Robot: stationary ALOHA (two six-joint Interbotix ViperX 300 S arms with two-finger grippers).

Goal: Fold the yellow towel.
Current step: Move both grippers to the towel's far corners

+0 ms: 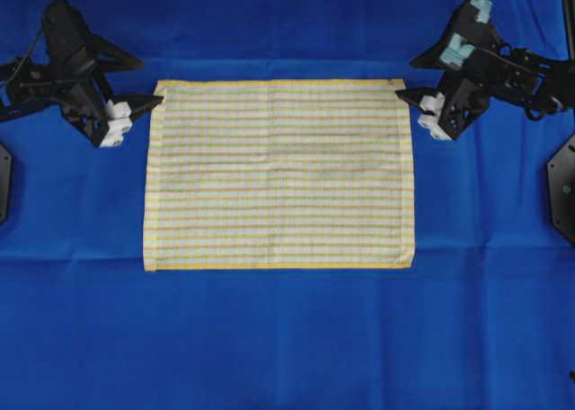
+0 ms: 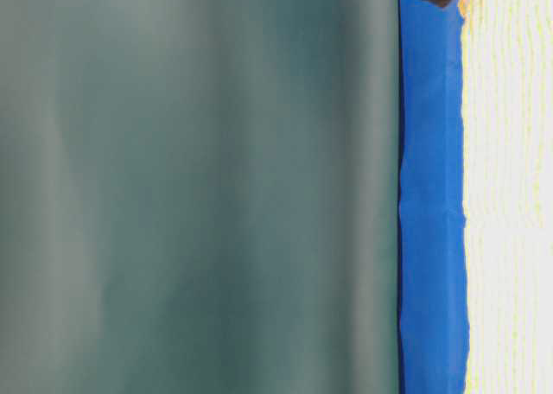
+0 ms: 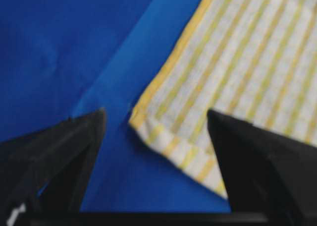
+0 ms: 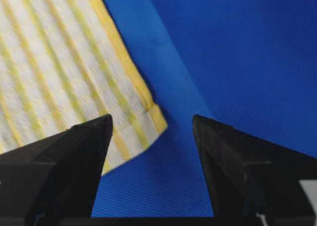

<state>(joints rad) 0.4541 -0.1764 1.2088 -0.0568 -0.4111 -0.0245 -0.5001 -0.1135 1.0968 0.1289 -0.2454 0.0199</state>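
Note:
My grippers will make the yellow towel fold over onto its near half when they lift the far corners and carry them to the near edge, because the towel is thin and its far corners [image 4: 156, 120] lie loose on the blue cloth.
The yellow towel [image 1: 278, 172] lies spread flat on the blue cloth, a rectangle with fine yellow and white stripes and yellow hems. My left gripper [image 1: 150, 81] is open at its far left corner. In the left wrist view that corner of the towel [image 3: 237, 52] lies between the spread fingers of the left gripper [image 3: 156, 112], slightly raised, with one finger over the hem. My right gripper [image 1: 406, 78] is open at the far right corner. In the right wrist view the towel [image 4: 49, 72] ends between the open fingers of the right gripper [image 4: 152, 117]. Neither gripper holds anything.
The blue cloth [image 1: 287, 338] covers the whole table around the towel. The table-level view shows a green backdrop [image 2: 199, 195], a strip of blue cloth [image 2: 432, 195] and the towel's edge [image 2: 510, 195]. Dark arm bases sit at the left edge [image 1: 4, 181] and right edge [image 1: 562, 187].

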